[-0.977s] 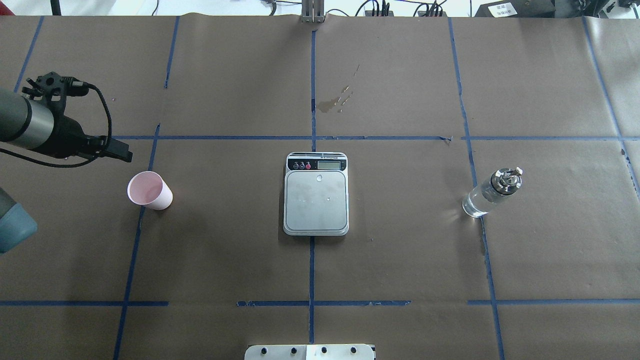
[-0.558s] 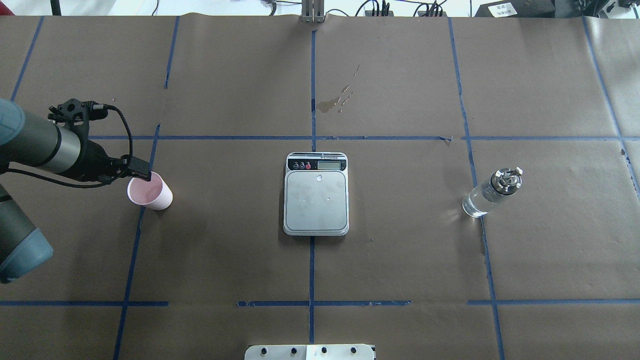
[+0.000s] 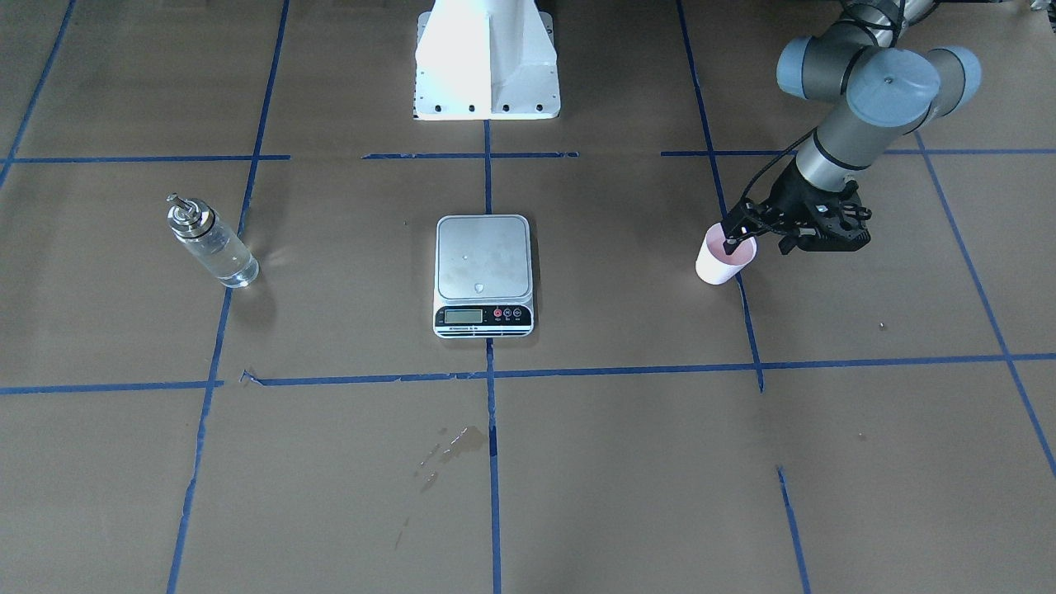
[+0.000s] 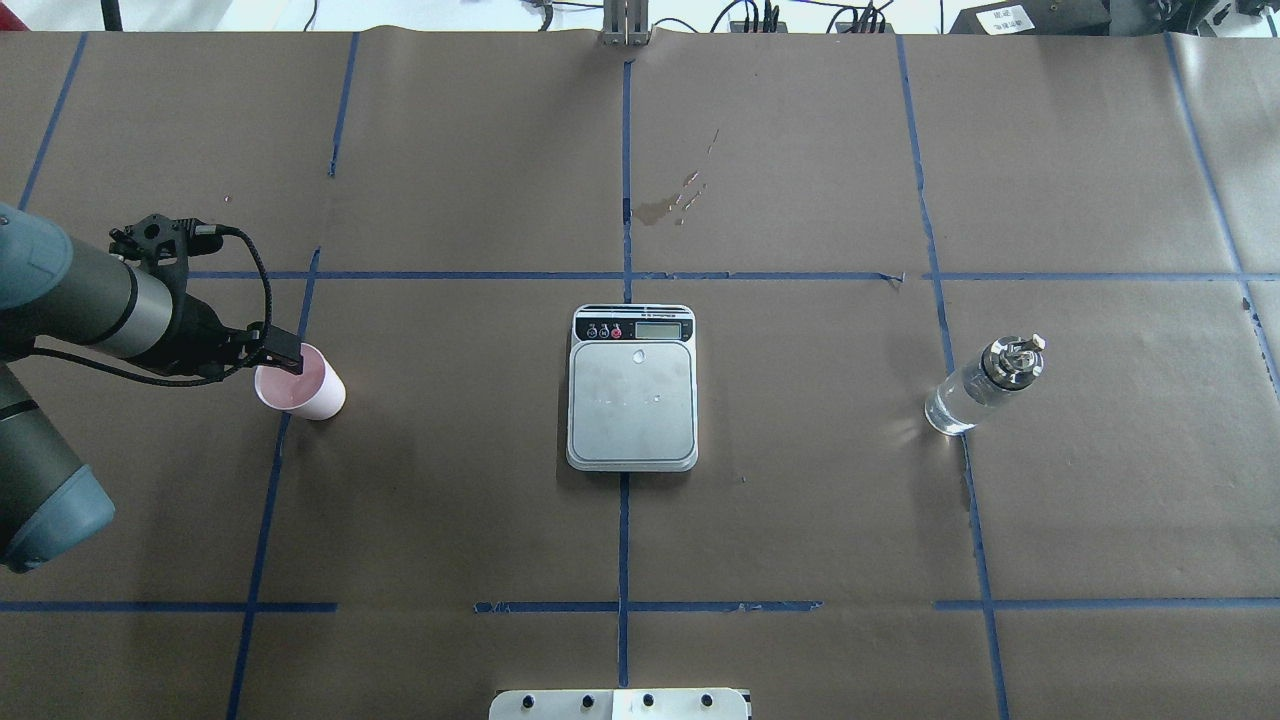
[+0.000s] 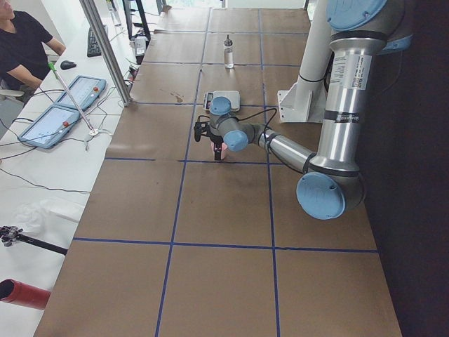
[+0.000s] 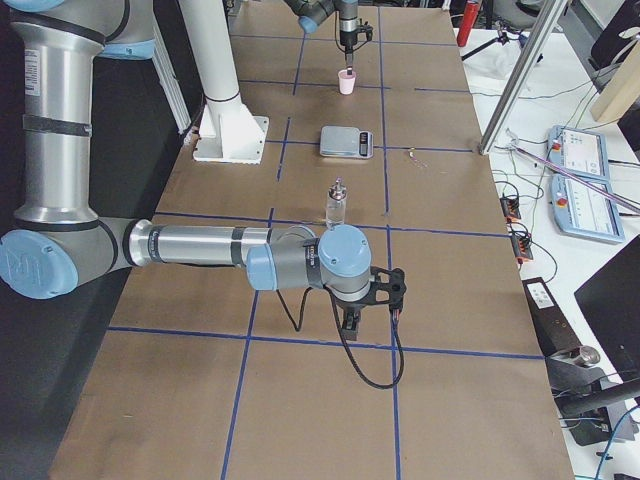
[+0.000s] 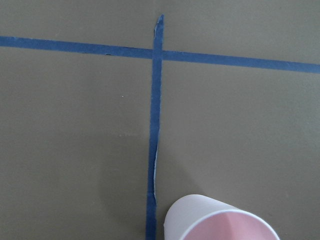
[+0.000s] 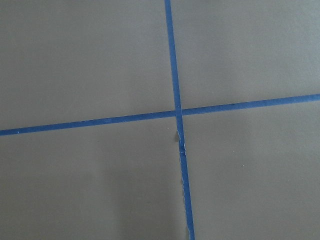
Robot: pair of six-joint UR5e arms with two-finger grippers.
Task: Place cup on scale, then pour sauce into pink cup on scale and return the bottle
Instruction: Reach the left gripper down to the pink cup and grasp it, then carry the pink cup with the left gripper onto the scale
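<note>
The scale (image 3: 484,275) will stay blank when the robot puts the pink cup down on the scale's platform, because the display pane (image 3: 463,317) is plain grey and blank.
The pink cup (image 4: 305,385) stands upright at the table's left, also seen in the front view (image 3: 724,262) and at the bottom of the left wrist view (image 7: 220,222). My left gripper (image 4: 283,357) is down at the cup's rim on the arm's side, open, with its tips over the rim (image 3: 729,243). The scale (image 4: 632,400) lies in the middle with nothing on its platform. The bottle (image 4: 975,390) stands alone at the right, with clear sauce (image 4: 955,408) inside. My right gripper (image 6: 348,322) hangs well above the table near its right end.
A wet stain (image 4: 672,205) marks the paper beyond the scale. Blue tape lines grid the brown table. The robot's white base (image 3: 487,58) stands behind the scale. A person (image 5: 21,42) sits at a side bench with tablets (image 5: 63,105).
My left arm swung in and down from behind the cup until the gripper tips reached its rim. Cup, scale and bottle have not moved.
</note>
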